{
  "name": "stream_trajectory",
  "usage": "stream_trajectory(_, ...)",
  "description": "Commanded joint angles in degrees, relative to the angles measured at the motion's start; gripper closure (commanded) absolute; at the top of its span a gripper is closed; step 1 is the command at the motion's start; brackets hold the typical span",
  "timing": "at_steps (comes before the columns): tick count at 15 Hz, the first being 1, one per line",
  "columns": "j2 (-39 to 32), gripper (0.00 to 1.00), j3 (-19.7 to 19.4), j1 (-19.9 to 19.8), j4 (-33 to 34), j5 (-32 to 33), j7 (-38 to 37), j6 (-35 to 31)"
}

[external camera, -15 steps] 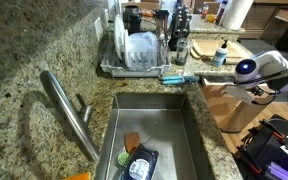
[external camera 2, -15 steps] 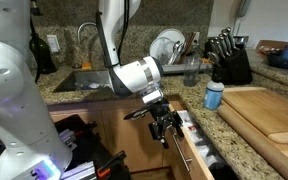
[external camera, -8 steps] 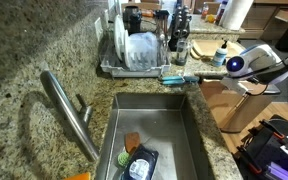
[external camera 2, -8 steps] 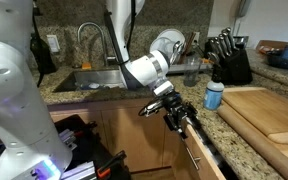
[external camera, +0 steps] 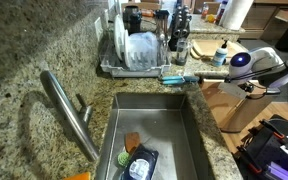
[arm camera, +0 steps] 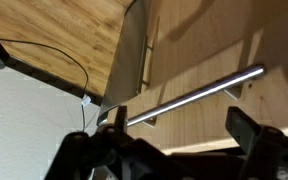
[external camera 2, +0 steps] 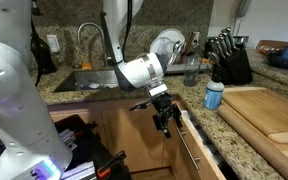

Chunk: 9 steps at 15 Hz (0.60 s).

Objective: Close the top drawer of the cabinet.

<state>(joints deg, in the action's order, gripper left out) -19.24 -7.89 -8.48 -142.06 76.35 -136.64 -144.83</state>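
Observation:
The robot's gripper should move in against the steel bar handle (external camera 2: pixel 191 150) and push the drawer closed, because the top drawer's front panel (external camera 2: pixel 206 152) sticks out from the counter edge.
The top drawer (external camera 2: pixel 190 150) shows its light brown front panel with a steel bar handle. Only a narrow dark gap is left under the granite top (external camera 2: pixel 198 112) of the cabinet (external camera 2: pixel 134 140). My gripper (external camera 2: pixel 164 124) hangs just in front of the panel, fingers apart and empty. In the wrist view the drawer panel (arm camera: pixel 209 45) and its handle (arm camera: pixel 194 88) share the frame with the wooden floor, a cable and a white surface at left. The open gripper (arm camera: pixel 179 128) has a finger on each side below the bar, not touching it. In an exterior view only my wrist (external camera: pixel 242 60) shows beyond the counter edge.
A steel sink (external camera: pixel 154 110) with a faucet (external camera: pixel 69 110) and a dish rack (external camera: pixel 144 50) lie on the counter. A cutting board (external camera 2: pixel 269 110), knife block (external camera 2: pixel 227 60) and blue-labelled bottle (external camera 2: pixel 215 95) stand above the drawer. A black bag (external camera 2: pixel 84 150) is on the floor.
The drawer went from open with items showing to somewhat less open. My gripper pushed toward the cabinet with the panel, then drew back a little from it.

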Motion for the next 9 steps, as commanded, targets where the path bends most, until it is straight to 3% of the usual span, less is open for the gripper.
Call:
stream_trajectory(1, 0.1, 0.00, -0.1, 0.0, -0.3, -1.8, 2.4, -1.1)
stream_trajectory(3, 0.2, 0.00, -0.2, -0.2, -0.5, -2.4, 3.7, -1.8)
stream_trajectory(7, -6.7, 0.00, -2.1, 0.4, 5.8, 9.0, -9.3, 1.0)
stream_trajectory(9, -10.4, 0.00, -1.8, -1.6, 9.0, 8.8, -10.7, 0.6)
